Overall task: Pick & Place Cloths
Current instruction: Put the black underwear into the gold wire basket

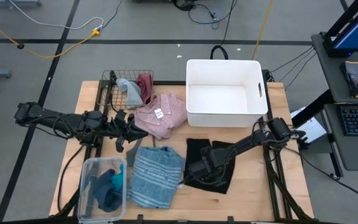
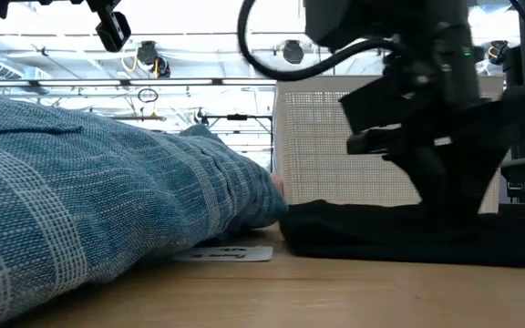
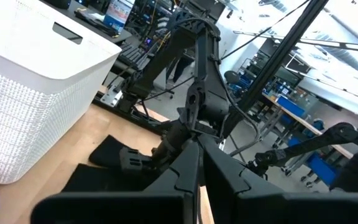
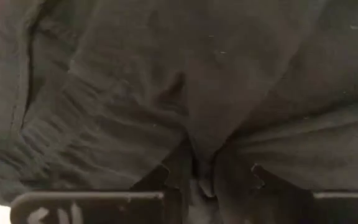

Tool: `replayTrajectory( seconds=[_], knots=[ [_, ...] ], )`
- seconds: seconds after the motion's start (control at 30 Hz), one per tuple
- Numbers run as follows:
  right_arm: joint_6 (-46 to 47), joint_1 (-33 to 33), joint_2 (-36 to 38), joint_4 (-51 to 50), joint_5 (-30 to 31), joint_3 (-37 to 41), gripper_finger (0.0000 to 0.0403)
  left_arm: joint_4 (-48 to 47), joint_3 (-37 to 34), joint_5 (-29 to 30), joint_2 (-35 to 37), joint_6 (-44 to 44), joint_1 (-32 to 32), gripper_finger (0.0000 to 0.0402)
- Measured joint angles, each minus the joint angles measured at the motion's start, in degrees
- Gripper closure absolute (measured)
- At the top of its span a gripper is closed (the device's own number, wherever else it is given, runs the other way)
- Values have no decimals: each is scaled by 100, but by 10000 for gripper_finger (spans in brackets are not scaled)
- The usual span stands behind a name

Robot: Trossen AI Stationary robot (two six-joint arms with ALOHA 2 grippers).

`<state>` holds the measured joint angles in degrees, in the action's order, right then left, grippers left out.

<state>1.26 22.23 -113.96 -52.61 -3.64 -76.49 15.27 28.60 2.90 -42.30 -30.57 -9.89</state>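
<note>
I should open my right gripper wide and gather a fuller fold (image 4: 194,112) before I lift, because it pinches only the tip of a small fold (image 4: 205,163) in the black cloth.
A black cloth (image 1: 219,163) lies flat on the table's near right part, and my right gripper (image 1: 199,169) stands on its left part, shut on it. A blue striped cloth (image 1: 157,177) lies to its left, a pink shirt with a white tag (image 1: 160,115) farther back. Grey (image 1: 129,92) and maroon (image 1: 145,84) cloths lie in a wire basket (image 1: 112,79). Teal and dark blue pieces (image 1: 109,186) sit in a clear tub (image 1: 87,171). My left gripper (image 1: 144,132) hovers shut and level between the pink shirt and the striped cloth, touching nothing. My right gripper pinches a small raised fold of the black cloth (image 4: 202,163) between its two fingers (image 4: 178,174), in the cloth's left part. The fingers come from above, pointing down. The cloth still lies on the table (image 2: 381,241), wrinkled toward the fingers.
A white bin (image 1: 194,93) stands at the table's far right, just behind the black cloth. A small white label (image 2: 231,254) lies on the wood beside the striped cloth (image 2: 108,182). Bare wood shows along the near right edge.
</note>
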Motion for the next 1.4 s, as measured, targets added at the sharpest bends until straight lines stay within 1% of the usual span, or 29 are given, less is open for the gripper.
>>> replayTrajectory(
  seconds=[0.1,0.2,0.33,0.5,0.73,0.83,0.9,1.07,1.27,1.33,1.4],
  knots=[
    [-27,86,157,91,-97,12,348,3,0,0,0,0,2,378],
    [-81,104,353,185,-181,39,332,10,0,0,0,0,0,378],
    [-366,93,685,322,-155,25,297,97,0,0,0,26,0,378],
    [-787,97,827,429,-116,24,241,155,2,0,0,32,0,378],
    [-1885,115,843,502,-38,14,175,157,2,0,0,31,0,378],
    [-2383,108,847,578,278,13,157,160,2,0,0,28,0,378],
    [-2647,103,845,591,374,13,147,160,2,0,0,21,0,378],
    [-3035,104,848,641,332,69,134,177,2,0,0,-10,0,378],
    [-3129,144,849,692,62,433,134,179,2,1,0,-24,0,378],
    [-3314,192,849,829,203,590,134,179,2,4,0,-25,0,378],
    [-3467,256,849,1037,474,726,134,179,2,9,0,-26,0,378]
  ],
)
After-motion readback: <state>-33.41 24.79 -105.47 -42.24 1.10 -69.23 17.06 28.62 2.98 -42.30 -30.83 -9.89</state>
